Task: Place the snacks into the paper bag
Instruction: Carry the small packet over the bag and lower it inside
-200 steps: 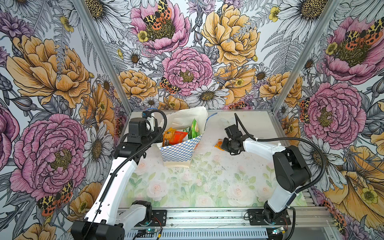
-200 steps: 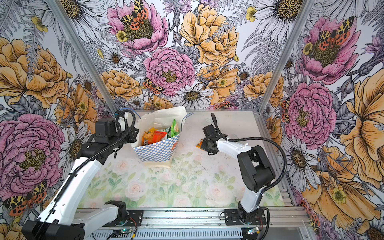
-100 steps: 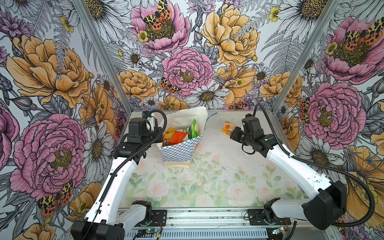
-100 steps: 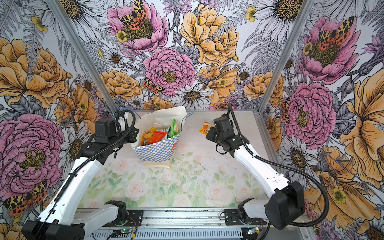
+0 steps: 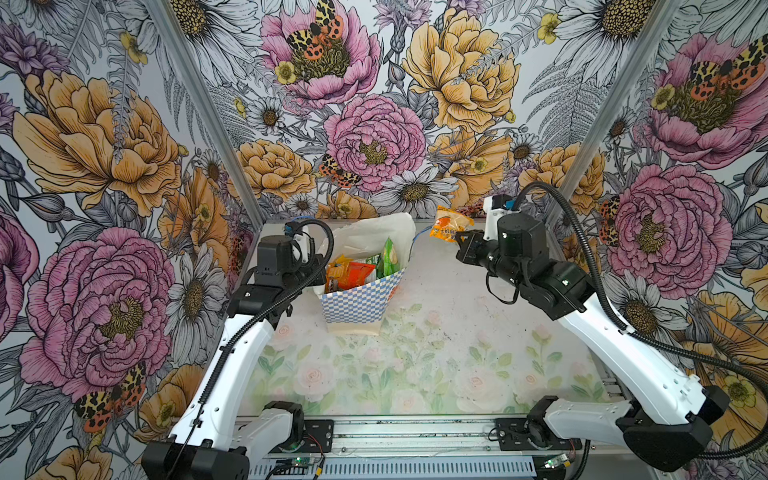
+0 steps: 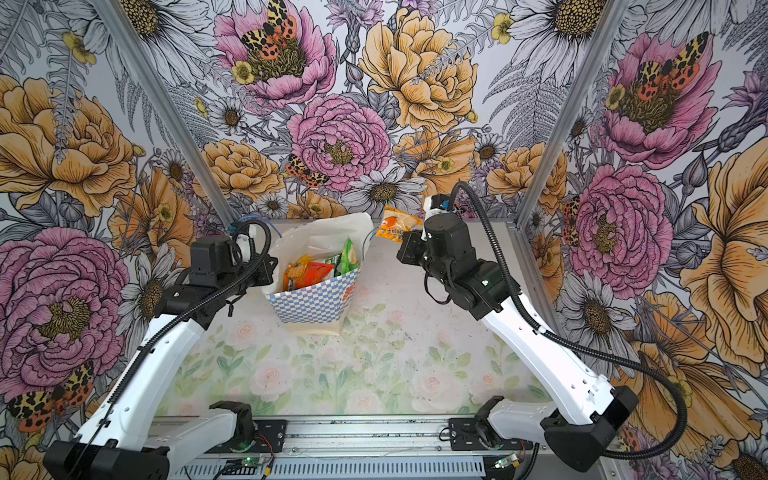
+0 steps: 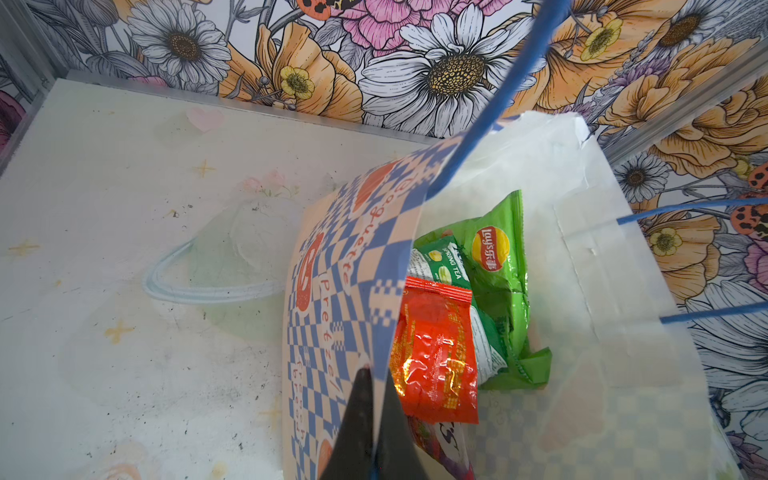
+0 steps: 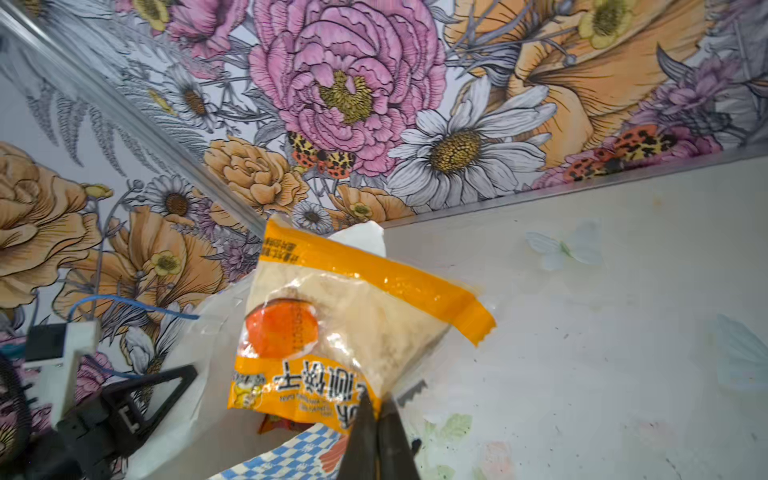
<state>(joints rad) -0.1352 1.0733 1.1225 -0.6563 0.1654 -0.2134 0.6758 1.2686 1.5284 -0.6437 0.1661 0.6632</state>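
I should now move the snack packet in with my right gripper and let go above the red sachet (image 5: 357, 275), while my left gripper holds the paper bag's opening (image 5: 364, 241) open.
The paper bag (image 5: 361, 305) (image 6: 309, 305), cream with blue-and-white checks, stands open at the back of the table, leaning. Inside it lie several snacks: a green chips bag (image 7: 496, 266), a green-white tea pack (image 7: 442, 259) and a red sachet (image 7: 434, 353). My left gripper (image 7: 376, 370) is shut on the bag's checkered rim (image 7: 399, 266), one finger outside and one inside. My right gripper (image 8: 376, 405) (image 5: 457, 240) is shut on the corner of an orange-white snack packet (image 8: 332, 328) (image 5: 451, 224) (image 6: 397, 226), held in the air just right of the bag's mouth.
Blue cord handles (image 7: 490, 99) stick outward from the bag's sides. Floral walls close in the back and both sides, with a metal corner post (image 5: 582, 137) behind the right arm. The table mat (image 5: 415, 365) is printed with pale flowers.
My right arm has lifted the orange-white packet off the table and carried it nearly straight up. The left gripper and the bag have stayed still.
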